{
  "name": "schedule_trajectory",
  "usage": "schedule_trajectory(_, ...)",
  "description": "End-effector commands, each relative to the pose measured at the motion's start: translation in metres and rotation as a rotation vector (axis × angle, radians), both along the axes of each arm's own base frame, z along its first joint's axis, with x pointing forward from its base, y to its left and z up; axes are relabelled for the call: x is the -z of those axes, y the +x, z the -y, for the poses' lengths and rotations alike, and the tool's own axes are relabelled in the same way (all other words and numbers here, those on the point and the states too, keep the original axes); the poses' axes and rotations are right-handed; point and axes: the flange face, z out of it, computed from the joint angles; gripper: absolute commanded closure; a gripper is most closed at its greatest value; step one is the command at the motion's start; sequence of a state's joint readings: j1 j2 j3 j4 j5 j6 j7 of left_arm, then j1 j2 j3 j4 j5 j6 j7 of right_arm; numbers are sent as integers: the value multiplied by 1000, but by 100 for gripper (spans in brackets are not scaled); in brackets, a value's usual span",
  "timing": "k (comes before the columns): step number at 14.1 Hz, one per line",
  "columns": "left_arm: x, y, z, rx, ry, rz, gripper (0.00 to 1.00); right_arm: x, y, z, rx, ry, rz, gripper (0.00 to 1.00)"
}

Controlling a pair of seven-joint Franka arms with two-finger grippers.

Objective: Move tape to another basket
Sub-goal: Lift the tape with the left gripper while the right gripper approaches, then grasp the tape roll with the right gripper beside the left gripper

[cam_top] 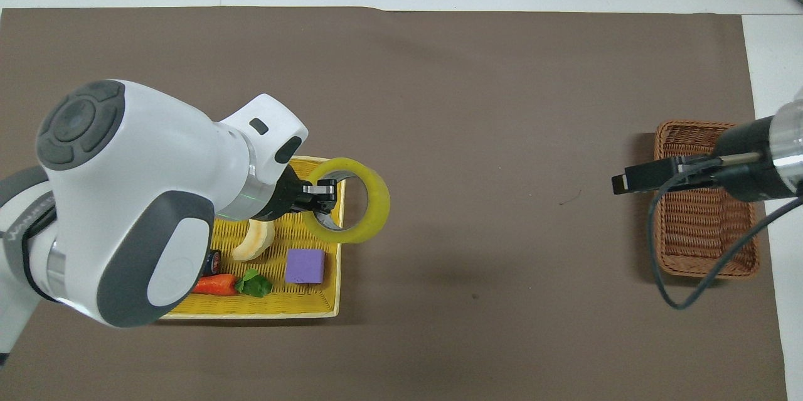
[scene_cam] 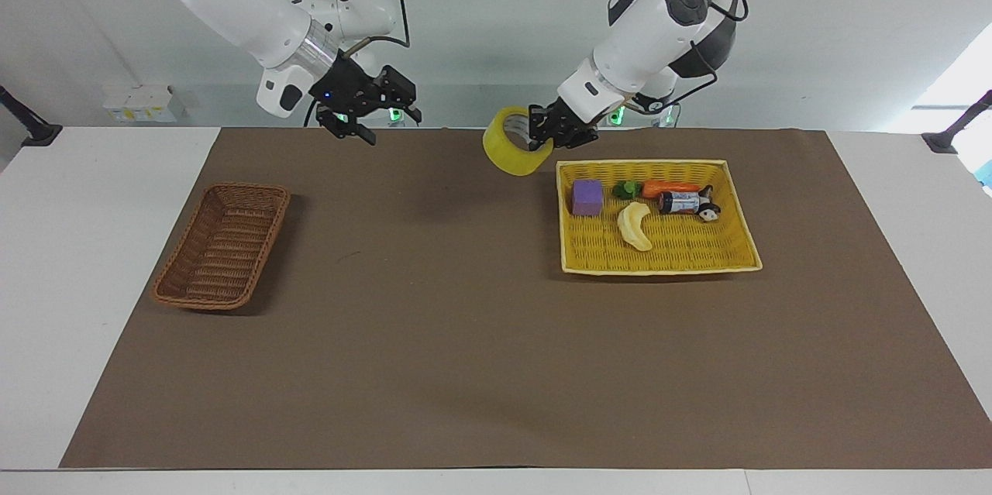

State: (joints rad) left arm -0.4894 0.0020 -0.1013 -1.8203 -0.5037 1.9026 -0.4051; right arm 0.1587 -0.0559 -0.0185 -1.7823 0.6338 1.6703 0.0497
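The yellow tape roll in my left gripper is far from the dark-brown wicker basket [cam_top: 701, 235], so my right gripper should grab the roll's free side [cam_top: 381, 203] in the air.
The yellow tape roll [scene_cam: 508, 155] hangs in the air from my left gripper [scene_cam: 547, 134], which is shut on the roll's wall with one finger inside the core. In the overhead view the tape [cam_top: 378, 201] and left gripper [cam_top: 324, 191] are over the edge of the yellow flat basket that faces the table's middle. The dark-brown wicker basket [scene_cam: 221, 247] stands empty toward the right arm's end; the overhead view shows it too [cam_top: 696, 244], partly covered by the right arm. My right gripper [scene_cam: 376, 119] is open and empty, raised over the mat.
The yellow flat basket [scene_cam: 659, 269] holds a purple block [scene_cam: 587, 197], a pale banana [scene_cam: 635, 226], a carrot [scene_cam: 670, 187] and a battery with a panda figure [scene_cam: 688, 202]. A brown mat [scene_cam: 465, 340] covers the table.
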Motion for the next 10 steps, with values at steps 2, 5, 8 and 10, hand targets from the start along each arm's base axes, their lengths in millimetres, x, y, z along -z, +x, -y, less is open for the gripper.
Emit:
schedule_trajectory(2, -11, -30, 38, 50, -31, 5, 100, 9, -10, -11, 161, 133, -63, 0)
schedule_trajectory(5, -18, -36, 55, 41, -68, 54, 100, 17, -23, -9, 168, 148, -51, 0)
schedule_trajectory(8, -27, -32, 68, -12, -133, 115, 100, 33, -31, -8, 24, 159, 2, 0)
schedule_trajectory(10, -34, -32, 76, -39, -176, 157, 100, 31, -33, 13, -12, 208, -31, 0)
